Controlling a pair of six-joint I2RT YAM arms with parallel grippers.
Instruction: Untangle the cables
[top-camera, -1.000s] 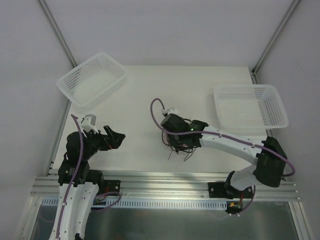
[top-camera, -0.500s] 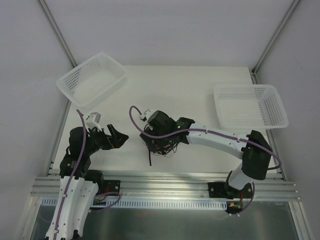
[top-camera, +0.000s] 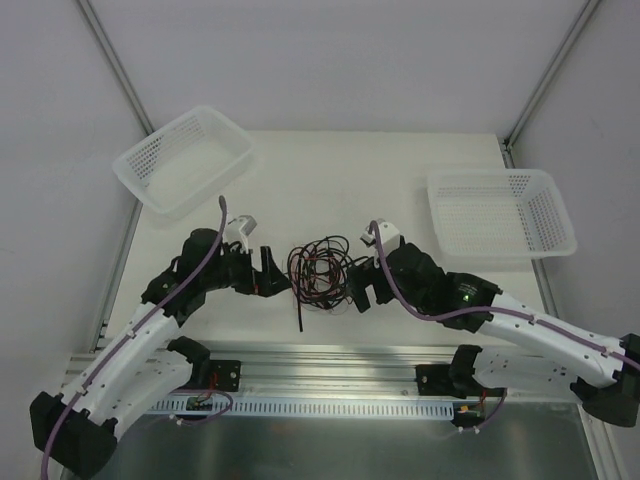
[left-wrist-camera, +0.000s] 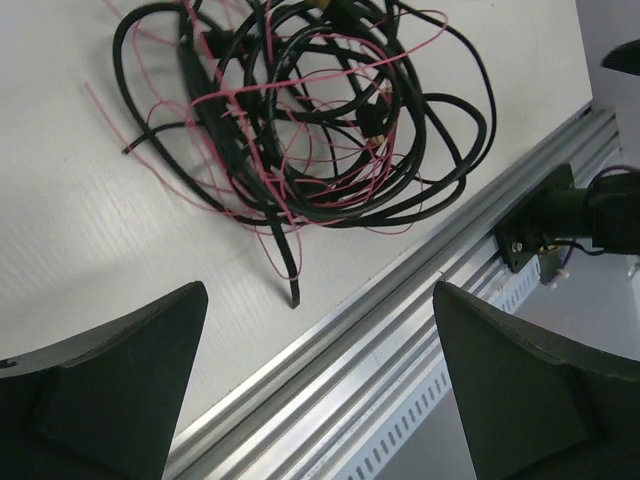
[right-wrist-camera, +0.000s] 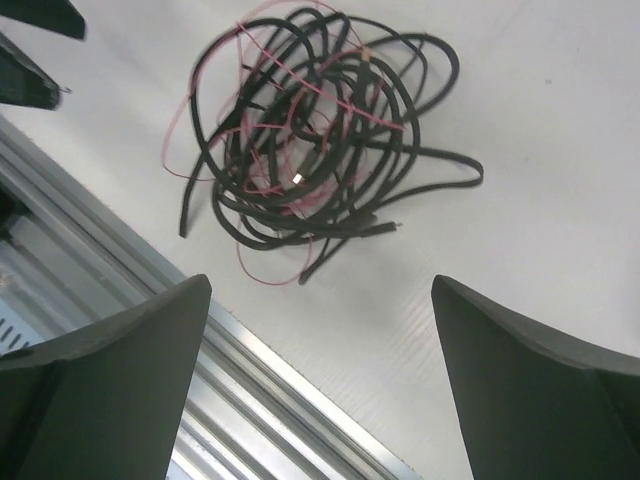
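Observation:
Thin red wires (right-wrist-camera: 368, 117) run through the black coils, so my left gripper should pull the red wires away while my right gripper grips the black cables (top-camera: 338, 272).
The cables (top-camera: 318, 272) lie in one tangled heap of black and thin red wires on the white table, between my two grippers. One black end (top-camera: 300, 318) sticks out toward the front rail. My left gripper (top-camera: 270, 277) stands open just left of the heap and holds nothing. My right gripper (top-camera: 357, 286) stands open just right of it, also with nothing in it. In the left wrist view the cables (left-wrist-camera: 300, 110) lie beyond the open left gripper (left-wrist-camera: 318, 292). In the right wrist view the cables (right-wrist-camera: 310, 150) lie beyond the open right gripper (right-wrist-camera: 320, 282).
A white mesh basket (top-camera: 183, 160) stands at the back left, partly over the table's edge. Another basket (top-camera: 500, 212) stands at the right. An aluminium rail (top-camera: 330, 360) runs along the front edge, close below the heap. White walls enclose the table.
My right gripper carried the heap leftward, then opened, let it go and drew back to the right. My left arm swung right and now stands beside the heap.

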